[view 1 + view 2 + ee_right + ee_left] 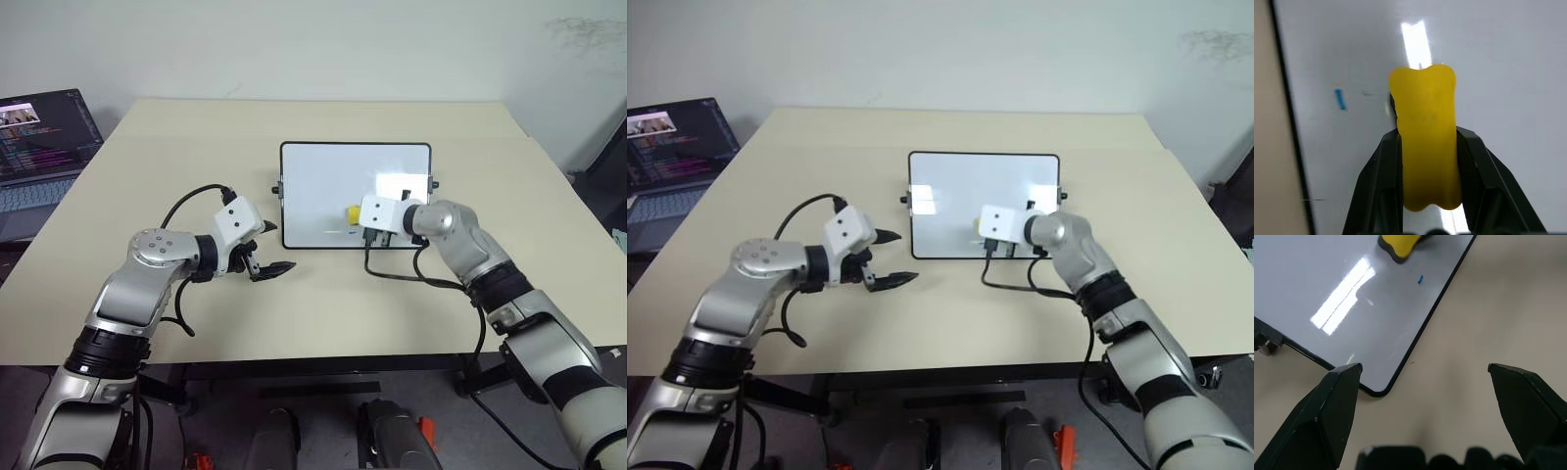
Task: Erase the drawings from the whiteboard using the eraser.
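A short blue stroke [1340,99] is uncovered next to the eraser, so next my right gripper pulls the eraser back over the stroke toward the whiteboard's front frame [1289,110].
The whiteboard [323,181] lies flat in the middle of the table, glossy white in a thin black frame. My right gripper [355,217] is shut on the yellow eraser [1426,132] and presses it on the board near the front edge. One short blue stroke of the drawings [1340,99] sits on the board beside the eraser, close to the frame, and it shows again in the left wrist view [1421,279]. My left gripper [280,246] hangs open over the bare table just off the board's front left corner, holding nothing.
An open laptop [44,147] stands at the far left, beyond the table's edge. A black cable [392,274] loops from my right wrist onto the table in front of the board. The beige table [196,137] spreads wide around the board.
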